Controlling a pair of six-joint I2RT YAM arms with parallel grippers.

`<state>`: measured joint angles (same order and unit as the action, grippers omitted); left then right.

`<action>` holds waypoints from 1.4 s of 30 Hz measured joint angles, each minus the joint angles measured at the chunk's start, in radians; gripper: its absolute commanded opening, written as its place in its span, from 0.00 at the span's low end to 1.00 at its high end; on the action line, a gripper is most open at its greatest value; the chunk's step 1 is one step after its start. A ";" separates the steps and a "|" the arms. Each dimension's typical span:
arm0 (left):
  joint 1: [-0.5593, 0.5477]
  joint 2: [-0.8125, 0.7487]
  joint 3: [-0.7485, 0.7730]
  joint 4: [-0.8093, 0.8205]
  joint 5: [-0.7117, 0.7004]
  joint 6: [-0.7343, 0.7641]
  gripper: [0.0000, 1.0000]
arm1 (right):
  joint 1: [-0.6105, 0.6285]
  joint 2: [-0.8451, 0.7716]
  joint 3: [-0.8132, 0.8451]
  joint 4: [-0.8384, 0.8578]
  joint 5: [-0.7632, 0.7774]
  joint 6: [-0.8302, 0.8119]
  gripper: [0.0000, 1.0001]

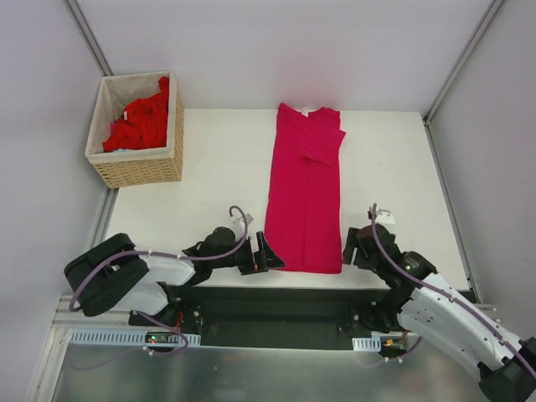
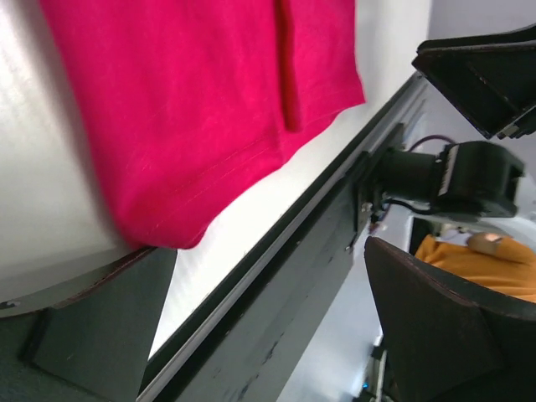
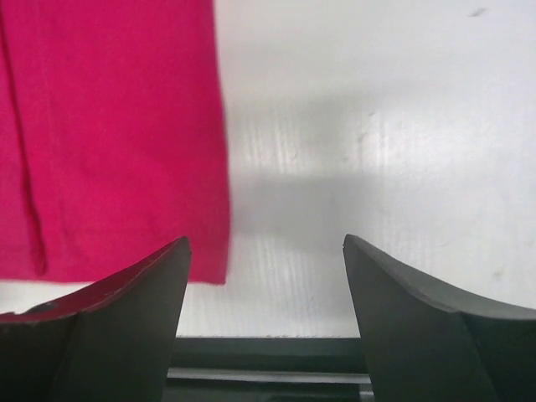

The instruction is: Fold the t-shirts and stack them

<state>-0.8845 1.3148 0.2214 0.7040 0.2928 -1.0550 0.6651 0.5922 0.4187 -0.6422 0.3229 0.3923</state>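
Note:
My right gripper is lined up along the t-shirt, and the hem corner (image 1: 338,270) is next to one finger. It should move outward, turn and come to the long edge (image 1: 339,241) from its side.
A magenta-crimson t-shirt (image 1: 306,193) lies flat in the middle of the table (image 1: 209,184), folded lengthwise into a long narrow strip with its collar at the far end. My left gripper (image 1: 266,254) sits at the strip's near left corner, open. In the left wrist view the hem corner of the shirt (image 2: 193,109) ends just above one finger of that gripper (image 2: 276,327), with nothing between the fingers. My right gripper (image 1: 352,247) is at the near right corner, open. In the right wrist view the shirt's corner (image 3: 109,126) lies beside that gripper's (image 3: 266,280) left finger, ungripped.
A woven wicker basket (image 1: 138,172) stands on the table's far left corner and holds brighter red t-shirts (image 1: 142,124). The table's front edge and a black rail (image 2: 276,276) run just behind both grippers. White walls enclose the far side.

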 measured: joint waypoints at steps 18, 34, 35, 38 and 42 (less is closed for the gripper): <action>0.082 -0.145 -0.051 -0.053 0.067 -0.013 0.99 | 0.172 0.418 0.338 0.294 -0.074 -0.126 0.87; 0.110 -0.441 -0.073 -0.302 0.035 0.031 0.99 | -0.259 1.005 0.299 1.100 -0.932 0.251 0.87; 0.114 -0.451 -0.078 -0.307 0.034 0.031 0.99 | -0.299 0.995 0.231 1.140 -0.941 0.272 0.88; 0.122 -0.473 -0.108 -0.312 0.031 0.031 0.99 | -0.397 0.896 0.043 1.192 -0.967 0.301 0.88; 0.142 -0.464 -0.142 -0.311 0.030 0.030 0.99 | -0.493 0.648 -0.093 1.190 -0.995 0.290 0.88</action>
<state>-0.7425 0.8505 0.0792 0.3931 0.3229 -1.0252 0.1722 1.2400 0.3252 0.5476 -0.6716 0.6823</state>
